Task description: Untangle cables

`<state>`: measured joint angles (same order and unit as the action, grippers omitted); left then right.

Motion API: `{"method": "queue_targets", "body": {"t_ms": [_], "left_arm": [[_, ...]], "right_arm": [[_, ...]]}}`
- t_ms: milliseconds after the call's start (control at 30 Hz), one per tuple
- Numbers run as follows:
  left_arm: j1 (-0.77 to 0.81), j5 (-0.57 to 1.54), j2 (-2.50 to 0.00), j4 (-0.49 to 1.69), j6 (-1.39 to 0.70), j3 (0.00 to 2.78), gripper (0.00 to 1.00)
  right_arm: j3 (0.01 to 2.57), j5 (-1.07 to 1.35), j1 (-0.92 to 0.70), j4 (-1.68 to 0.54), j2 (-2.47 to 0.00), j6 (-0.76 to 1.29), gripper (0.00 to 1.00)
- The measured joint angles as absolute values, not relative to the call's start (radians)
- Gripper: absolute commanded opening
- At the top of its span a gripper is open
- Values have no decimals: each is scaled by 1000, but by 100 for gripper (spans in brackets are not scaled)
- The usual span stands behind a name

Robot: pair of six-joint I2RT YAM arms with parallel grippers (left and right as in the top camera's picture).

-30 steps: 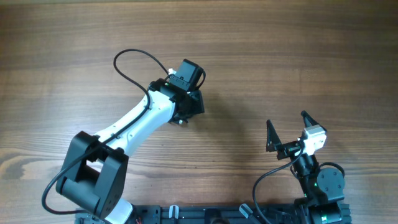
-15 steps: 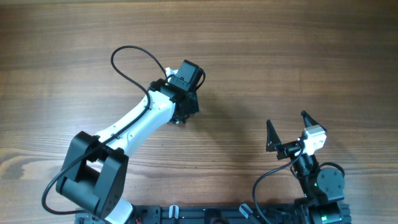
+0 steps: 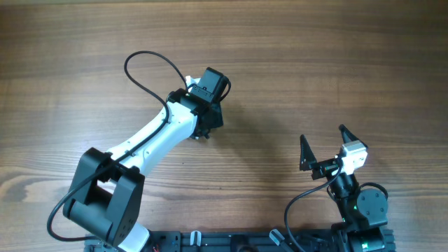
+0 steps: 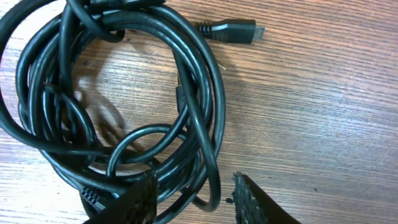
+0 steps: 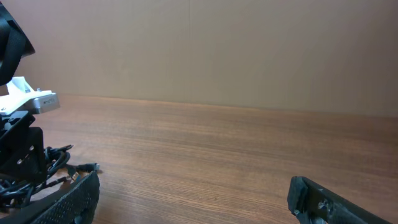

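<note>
Most of the bundle (image 4: 99,155) lies past the fingers of the robot's left gripper, so the left gripper should open them, squeeze the near strands of cable (image 4: 194,182) together and raise the bundle to the right gripper.
The cables (image 4: 214,93) are thin black cords coiled in one tangled bundle on the wooden table, with a plug end (image 4: 233,31) sticking out at the top. My left gripper (image 4: 194,196) is open and low over the bundle's near edge. Several strands lie between its fingers, and a gap shows before the right finger. In the overhead view the left gripper (image 3: 210,119) covers the bundle almost wholly. In the right wrist view the bundle (image 5: 56,163) lies at the far left. My right gripper (image 3: 323,143) is open and empty, well to the right of the bundle, and its fingers also show in the right wrist view (image 5: 193,193).
The wooden table (image 3: 315,63) fills the overhead view. The left arm's own thick black cable (image 3: 143,66) loops out to the arm's left. A plain wall (image 5: 217,50) stands behind the table's far edge.
The left gripper's outline over the bundle became narrower between one second and half a second ago, then held still. The right arm has not moved.
</note>
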<state>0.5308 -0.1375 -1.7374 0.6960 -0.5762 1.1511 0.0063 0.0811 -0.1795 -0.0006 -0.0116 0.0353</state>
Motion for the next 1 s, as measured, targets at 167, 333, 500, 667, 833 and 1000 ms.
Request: {"method": "queue_targets", "body": {"t_ms": [167,333,500,667,833,1000], "left_arm": [[530,-138,-1737,730,-468,1151,49],[530,-138,-1737,771,-352,1151,47],[530,-138,-1737,778,-287,1151,32],[530,-146,-1737,778,-274,1151,24],[530,-146,-1737,759,-274,1151,20],[530,-146,-1737,736,-274,1147,20]], "right_arm": [[6,81,-179,-1,-12,35,100],[6,81,-179,-1,-12,35,100],[6,81,-179,-1,-12,35,100],[6,81,-179,-1,-12,35,100],[6,81,-179,-1,-12,35,100],[6,81,-179,-1,-12,35,100]]}}
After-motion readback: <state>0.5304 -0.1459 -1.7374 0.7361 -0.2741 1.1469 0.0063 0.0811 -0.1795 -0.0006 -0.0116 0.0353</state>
